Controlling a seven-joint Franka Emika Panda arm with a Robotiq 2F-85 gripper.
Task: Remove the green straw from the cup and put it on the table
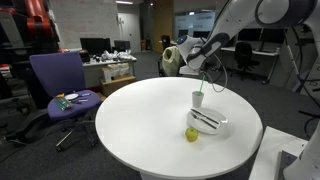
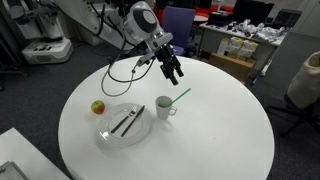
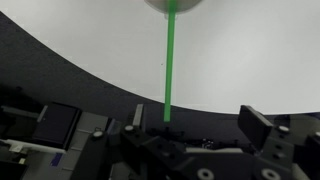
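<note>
The green straw's loose end (image 3: 167, 114) is pointing between my open fingers. My gripper keeps going down toward it until both fingers are on either side of the straw (image 2: 187, 92), and then closes.
The small white cup (image 1: 198, 99) stands on the round white table (image 1: 130, 120), seen in both exterior views (image 2: 164, 107) (image 2: 220, 130). The green straw (image 1: 202, 86) leans out of the cup (image 2: 180, 96) with its free end pointing toward my gripper (image 1: 208, 66) (image 2: 173, 70), which hovers above and beyond the cup. In the wrist view the straw (image 3: 170, 60) runs from the cup (image 3: 175, 4) at the top edge down between my fingers (image 3: 195, 112), close to the left one. The jaws are open and do not clamp the straw.
A white plate (image 1: 222, 128) (image 2: 112, 132) with dark utensils lies next to the cup, and a yellow-green apple (image 1: 191, 134) (image 2: 98, 107) sits beside the plate. A purple office chair (image 1: 58, 75) stands off the table's edge. Cluttered desks (image 2: 245, 45) fill the background.
</note>
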